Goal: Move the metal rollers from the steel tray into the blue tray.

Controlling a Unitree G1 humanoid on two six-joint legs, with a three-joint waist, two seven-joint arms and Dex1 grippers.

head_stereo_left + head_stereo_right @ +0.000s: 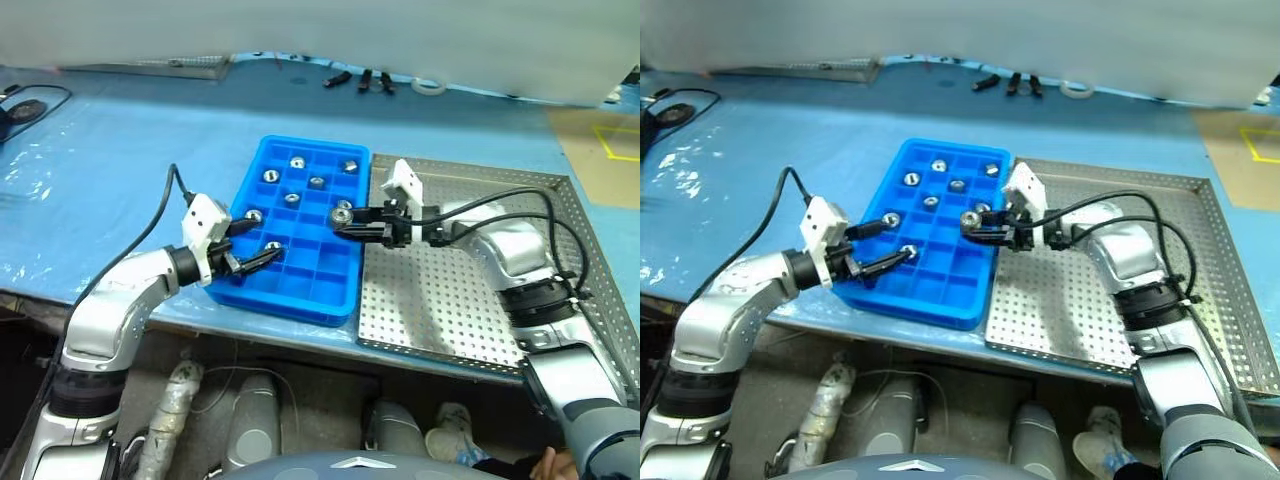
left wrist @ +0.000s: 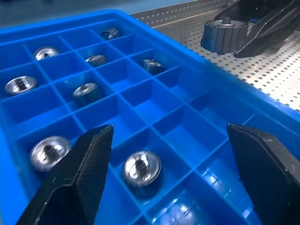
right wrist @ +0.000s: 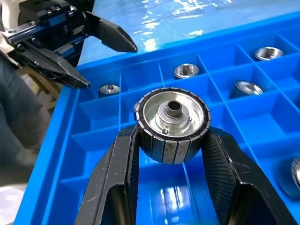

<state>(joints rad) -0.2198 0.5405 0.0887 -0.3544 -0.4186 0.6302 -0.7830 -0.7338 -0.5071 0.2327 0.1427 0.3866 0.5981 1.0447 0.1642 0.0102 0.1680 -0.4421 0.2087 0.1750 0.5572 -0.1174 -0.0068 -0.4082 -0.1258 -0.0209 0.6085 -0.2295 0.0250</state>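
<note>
The metal roller hangs upright by an empty compartment of the blue tray, so my right gripper should keep bringing it in and down until it rests there.
The blue tray lies on the table with several metal rollers in separate compartments of its far and left parts. Touching its right side is the steel tray, perforated and larger. My right gripper reaches in from the right, above the blue tray's right edge, and is shut on one metal roller held on its ribbed sides. My left gripper hangs open just above the blue tray's near-left corner, with a roller in the compartment under its fingers.
The table wears a pale blue plastic covering. At the back lie black tools, a white tape roll and a narrow grey perforated strip. A black cable lies at the far left. Both trays sit near the table's front edge.
</note>
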